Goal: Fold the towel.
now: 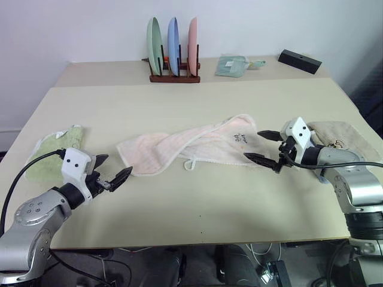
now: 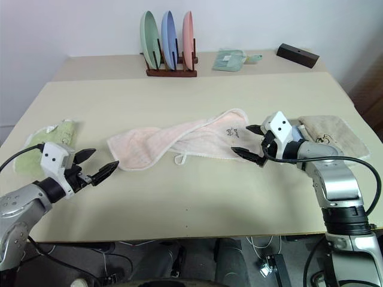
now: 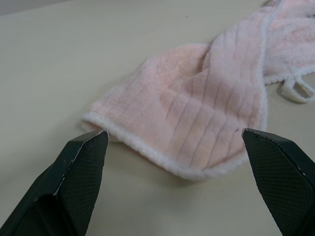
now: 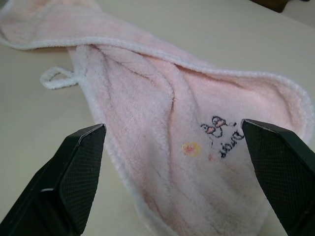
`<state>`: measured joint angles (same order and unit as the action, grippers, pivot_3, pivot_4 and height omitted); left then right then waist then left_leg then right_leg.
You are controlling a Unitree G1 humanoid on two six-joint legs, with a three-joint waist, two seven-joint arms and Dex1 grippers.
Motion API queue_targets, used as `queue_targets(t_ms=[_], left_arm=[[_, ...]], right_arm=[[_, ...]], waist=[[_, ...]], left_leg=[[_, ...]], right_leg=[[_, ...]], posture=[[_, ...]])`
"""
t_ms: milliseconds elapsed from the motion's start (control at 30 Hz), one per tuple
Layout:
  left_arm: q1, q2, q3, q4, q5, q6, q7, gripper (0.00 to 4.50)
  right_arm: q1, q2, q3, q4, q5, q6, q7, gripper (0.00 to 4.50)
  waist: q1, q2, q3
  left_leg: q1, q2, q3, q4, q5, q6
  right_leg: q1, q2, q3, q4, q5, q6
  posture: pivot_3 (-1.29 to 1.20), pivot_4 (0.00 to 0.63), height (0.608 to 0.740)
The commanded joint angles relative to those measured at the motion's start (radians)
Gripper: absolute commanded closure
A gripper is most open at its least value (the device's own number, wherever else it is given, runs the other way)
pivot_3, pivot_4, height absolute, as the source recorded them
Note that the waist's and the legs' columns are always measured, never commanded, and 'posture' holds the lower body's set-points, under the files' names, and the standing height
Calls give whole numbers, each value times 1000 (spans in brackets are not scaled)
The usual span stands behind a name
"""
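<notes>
I should pinch the towel's near corner with my left gripper and the far embroidered corner with my right gripper to untwist the towel, because it lies twisted across its middle.
The towel is pale pink with white edging and lies rumpled in a long strip across the middle of the table. Its dark embroidered mark is at its right end, and a small white loop sticks out of the near edge. My left gripper hovers open just short of the towel's left end, with nothing between its fingers. At the right end, my right gripper is open too, its fingers standing either side of the embroidered corner without closing on it.
A light green towel lies at the table's left edge and a beige towel at the right, under my right arm. At the back stand a rack of three plates, a small green dustpan and brush and a black box.
</notes>
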<state>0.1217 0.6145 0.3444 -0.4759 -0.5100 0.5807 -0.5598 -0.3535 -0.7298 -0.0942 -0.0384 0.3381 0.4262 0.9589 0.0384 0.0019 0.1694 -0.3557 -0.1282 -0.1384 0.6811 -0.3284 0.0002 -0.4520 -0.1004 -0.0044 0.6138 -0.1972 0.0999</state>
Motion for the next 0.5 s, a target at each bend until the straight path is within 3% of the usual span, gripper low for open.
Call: queue_targets(t_ms=[33, 267, 500], left_arm=[[-11, -14, -19, -35, 7, -11, 20, 56], [21, -47, -37, -62, 21, -35, 42, 56], [72, -8, -168, -115, 103, -78, -8, 56]], right_arm=[[-22, -11, -9, -16, 2, -14, -3, 0], [-82, -3, 29, 31, -22, -38, 5, 0], [-70, -7, 29, 39, -19, -54, 21, 0]], waist=[[-1, 0, 0], [0, 0, 0], [0, 0, 0]], left_leg=[[0, 0, 0, 0, 0, 0], [0, 1, 0, 0, 0, 0], [0, 1, 1, 0, -1, 0]], right_leg=[[0, 0, 0, 0, 0, 0], [0, 1, 0, 0, 0, 0], [0, 1, 1, -1, 0, 0]], posture=[[0, 150, 730], [0, 150, 730], [0, 150, 730]])
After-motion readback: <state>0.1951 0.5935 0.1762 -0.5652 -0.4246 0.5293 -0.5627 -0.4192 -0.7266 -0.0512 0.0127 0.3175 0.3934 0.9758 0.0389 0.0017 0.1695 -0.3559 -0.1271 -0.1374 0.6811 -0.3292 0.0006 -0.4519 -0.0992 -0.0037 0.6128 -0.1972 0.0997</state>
